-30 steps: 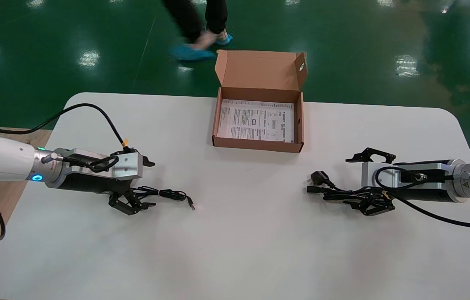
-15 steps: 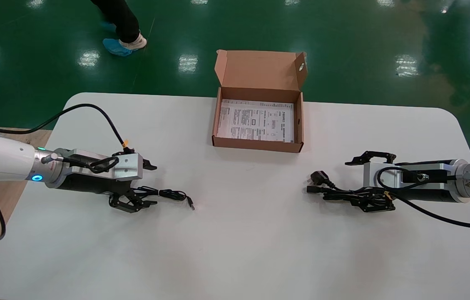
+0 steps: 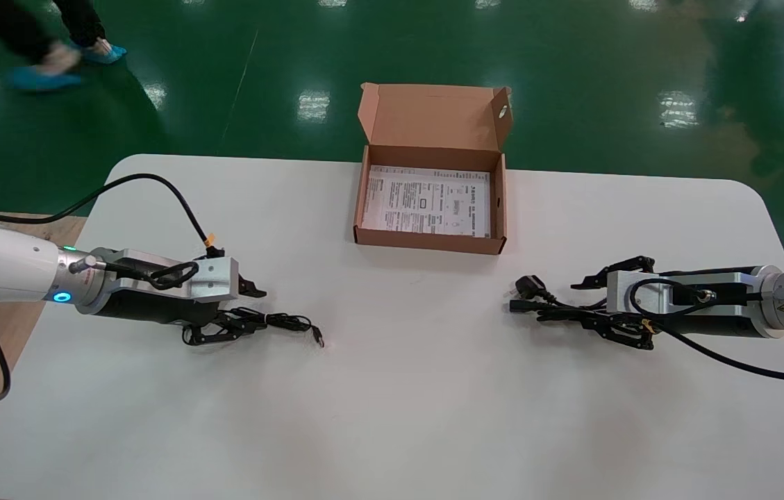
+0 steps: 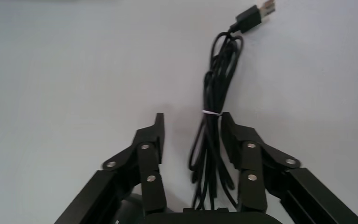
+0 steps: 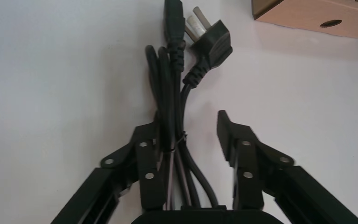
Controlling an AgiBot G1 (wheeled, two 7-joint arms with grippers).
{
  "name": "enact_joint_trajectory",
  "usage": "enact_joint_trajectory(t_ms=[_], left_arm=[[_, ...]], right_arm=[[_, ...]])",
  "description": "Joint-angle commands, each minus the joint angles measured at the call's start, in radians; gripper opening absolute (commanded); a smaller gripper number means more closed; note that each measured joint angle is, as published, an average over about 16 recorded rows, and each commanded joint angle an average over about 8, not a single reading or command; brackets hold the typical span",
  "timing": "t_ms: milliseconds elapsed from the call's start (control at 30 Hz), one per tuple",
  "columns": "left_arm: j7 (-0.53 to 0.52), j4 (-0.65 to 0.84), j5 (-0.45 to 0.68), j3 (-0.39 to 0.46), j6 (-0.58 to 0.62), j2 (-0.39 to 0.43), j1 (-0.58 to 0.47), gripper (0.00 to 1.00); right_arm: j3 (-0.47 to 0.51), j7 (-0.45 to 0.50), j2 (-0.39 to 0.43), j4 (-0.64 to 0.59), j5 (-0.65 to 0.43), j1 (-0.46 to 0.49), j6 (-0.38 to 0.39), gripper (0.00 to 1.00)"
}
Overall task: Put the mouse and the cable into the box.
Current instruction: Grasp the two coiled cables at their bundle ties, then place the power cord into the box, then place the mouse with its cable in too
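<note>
My gripper will lift the bundled power cable (image 3: 562, 310), and it will stay together with its side plug sticking out, because a tie (image 5: 181, 140) holds the folded loops tight.
The open cardboard box (image 3: 429, 244) stands at the table's far middle with a printed sheet (image 3: 426, 205) in its bottom. My left gripper (image 3: 237, 317) (image 4: 191, 122) is open low over the table. The mouse's tied black cord (image 4: 213, 126) runs between its fingers, close to one of them, with the USB plug (image 3: 319, 339) lying beyond. Only a dark rounded bit of the mouse (image 4: 131, 208) shows behind one finger. My right gripper (image 3: 591, 310) (image 5: 189, 122) is open around the bundled power cable (image 5: 169, 107), which rests against one finger. Its wall plug (image 3: 528, 285) lies beyond the fingertips, on the side nearer the box.
The white table (image 3: 392, 389) has bare surface in front and between the arms. My own arm cables loop over both wrists. A person's feet (image 3: 51, 66) move on the green floor beyond the far left edge.
Both grippers' fingers have drawn closer together around their cable bundles. The power cable's plug end has shifted slightly toward the box. The person on the floor has walked leftward.
</note>
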Motion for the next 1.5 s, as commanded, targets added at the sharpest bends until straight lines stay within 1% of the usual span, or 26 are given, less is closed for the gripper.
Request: enact_joint_trajectory(t_ms=[33,333,500,667,800,900,1000,1167,1267,1367,1500], left_arm=[[0.000,0.000,0.000,0.000,0.000,0.000,0.000,0.00],[0.000,-0.001,-0.002,-0.001,0.001,-0.001,0.000,0.00],[0.015,-0.014,-0.024,-0.016,0.012,-0.013,-0.013,0.00],[0.059,-0.064,-0.036,-0.026,0.035,-0.046,-0.072,0.00],[0.087,-0.121,-0.032,-0.028,0.031,-0.078,-0.156,0.00],[0.094,-0.168,-0.036,-0.037,0.006,-0.093,-0.237,0.00],[0.099,-0.212,-0.044,-0.051,-0.040,-0.091,-0.320,0.00],[0.108,-0.260,-0.062,-0.076,-0.117,-0.064,-0.421,0.00],[0.113,-0.276,-0.068,-0.083,-0.132,-0.040,-0.463,0.00],[0.127,-0.290,-0.072,-0.087,-0.136,-0.020,-0.497,0.00],[0.152,-0.297,-0.078,-0.094,-0.139,-0.013,-0.520,0.00]], right_arm=[[0.000,0.000,0.000,0.000,0.000,0.000,0.000,0.00],[0.000,0.000,0.001,0.001,0.000,0.000,0.000,0.00],[0.002,-0.010,0.007,0.010,0.002,0.007,-0.009,0.00],[0.012,-0.031,0.031,0.041,0.016,0.047,-0.029,0.00],[0.025,-0.023,0.027,0.073,0.031,0.100,-0.012,0.00],[0.033,-0.007,-0.011,0.099,0.040,0.131,0.037,0.00],[0.038,0.009,-0.081,0.124,0.045,0.141,0.113,0.00],[0.035,0.016,-0.227,0.157,0.039,0.120,0.255,0.00],[0.028,-0.002,-0.298,0.171,0.030,0.100,0.317,0.00],[0.015,-0.030,-0.342,0.186,0.021,0.079,0.359,0.00],[-0.010,-0.049,-0.364,0.210,0.017,0.049,0.399,0.00]])
